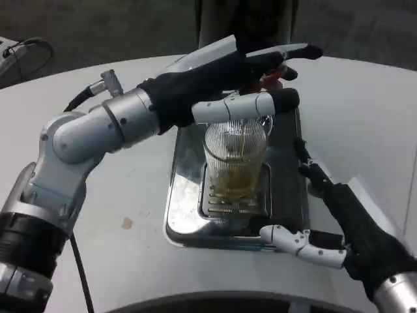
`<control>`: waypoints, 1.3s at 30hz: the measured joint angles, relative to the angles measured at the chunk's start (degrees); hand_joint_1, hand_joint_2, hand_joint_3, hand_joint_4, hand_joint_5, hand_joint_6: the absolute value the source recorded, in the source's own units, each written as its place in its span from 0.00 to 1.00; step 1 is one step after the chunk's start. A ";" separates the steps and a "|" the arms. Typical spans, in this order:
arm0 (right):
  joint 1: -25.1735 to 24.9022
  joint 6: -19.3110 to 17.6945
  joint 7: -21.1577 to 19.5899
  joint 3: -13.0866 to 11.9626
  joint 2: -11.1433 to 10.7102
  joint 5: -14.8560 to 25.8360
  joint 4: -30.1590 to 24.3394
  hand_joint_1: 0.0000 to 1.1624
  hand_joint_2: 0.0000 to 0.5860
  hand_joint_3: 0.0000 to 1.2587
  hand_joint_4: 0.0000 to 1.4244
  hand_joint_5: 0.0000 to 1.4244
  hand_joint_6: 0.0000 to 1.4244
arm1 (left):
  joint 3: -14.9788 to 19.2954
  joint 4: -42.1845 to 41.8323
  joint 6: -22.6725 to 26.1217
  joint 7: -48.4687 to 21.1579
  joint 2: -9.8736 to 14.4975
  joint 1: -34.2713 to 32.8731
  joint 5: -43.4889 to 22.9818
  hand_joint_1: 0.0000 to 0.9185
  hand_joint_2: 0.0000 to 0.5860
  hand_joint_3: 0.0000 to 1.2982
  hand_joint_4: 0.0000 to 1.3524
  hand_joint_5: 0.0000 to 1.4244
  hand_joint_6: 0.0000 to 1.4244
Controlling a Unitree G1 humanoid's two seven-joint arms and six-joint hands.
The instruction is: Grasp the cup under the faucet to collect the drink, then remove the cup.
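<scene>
I expect the drink to stay well below the cup's rim when I lift the clear ribbed cup [235, 153] away, because amber drink [234, 183] fills only its lower part.
A clear ribbed cup [236, 156] stands upright on the grate of a shiny metal drip tray [182, 215], with amber drink in its lower part. My left hand [241, 68] reaches across above it, fingers stretched out over the faucet [273, 76], where a red part shows; the thumb [260, 104] lies across just above the cup's rim. The spout itself is hidden by the hand. My right hand [332, 218] is at the tray's front right corner, fingers spread, holding nothing and a short way from the cup.
The tray sits in the middle of the white table [130, 195]. A small brown speck [128, 223] lies left of the tray. A cable [26, 49] lies at the far left. A dark floor lies beyond the table's far edge.
</scene>
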 measured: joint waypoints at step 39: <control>-19.30 -4.06 -13.08 2.33 5.14 3.23 26.18 0.63 0.36 0.00 0.00 0.01 0.02 | 0.04 6.26 -3.25 -1.39 -0.38 -3.89 0.04 0.00 0.07 0.10 0.00 0.09 0.08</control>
